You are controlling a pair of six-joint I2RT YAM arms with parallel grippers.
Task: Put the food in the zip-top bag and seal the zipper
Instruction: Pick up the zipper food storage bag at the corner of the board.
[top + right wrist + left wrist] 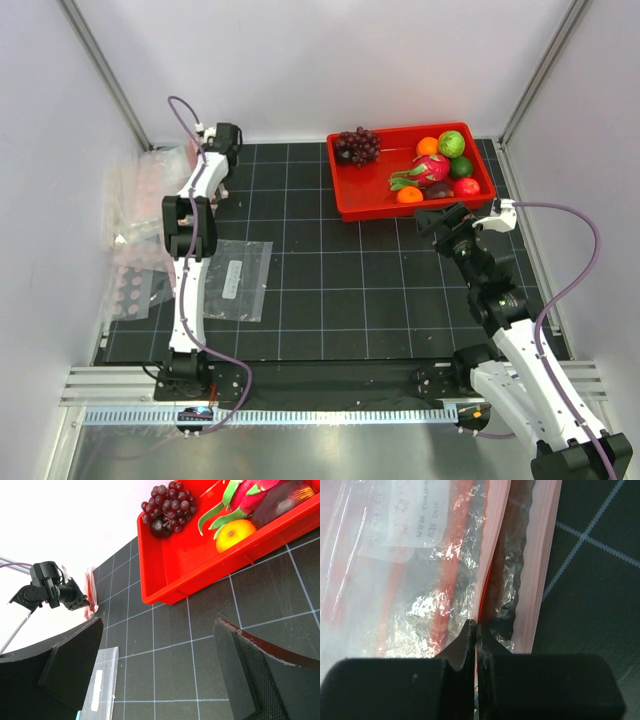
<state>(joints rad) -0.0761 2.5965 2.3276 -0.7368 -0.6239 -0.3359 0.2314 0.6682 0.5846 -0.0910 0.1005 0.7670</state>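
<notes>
The zip-top bag's strip [482, 592] is too far away for my right gripper to reach, so next my left gripper brings the bag toward the red tray [348, 214] so that my right gripper can grip the bag.
The food lies in a red tray [345, 205] at the back right: dark purple grapes [358, 145], pink dragon fruit [432, 168], a red round fruit [466, 186] and a dark fruit [438, 190]. My left gripper [205, 148] reaches the bag pile at the far left. In its wrist view the left gripper [476, 627] is shut on the thin reddish strip of a clear zip-top bag [450, 595]; no dots show there. My right gripper [447, 215] hangs open and empty just in front of the tray, above bare mat in its wrist view [157, 625].
A plain clear bag with a white label [237, 278] lies flat left of centre and also shows in the right wrist view [100, 685]. A dotted sheet [135, 290] lies at the left edge. An orange [409, 195] and green fruits [452, 143] share the tray. Walls enclose the mat.
</notes>
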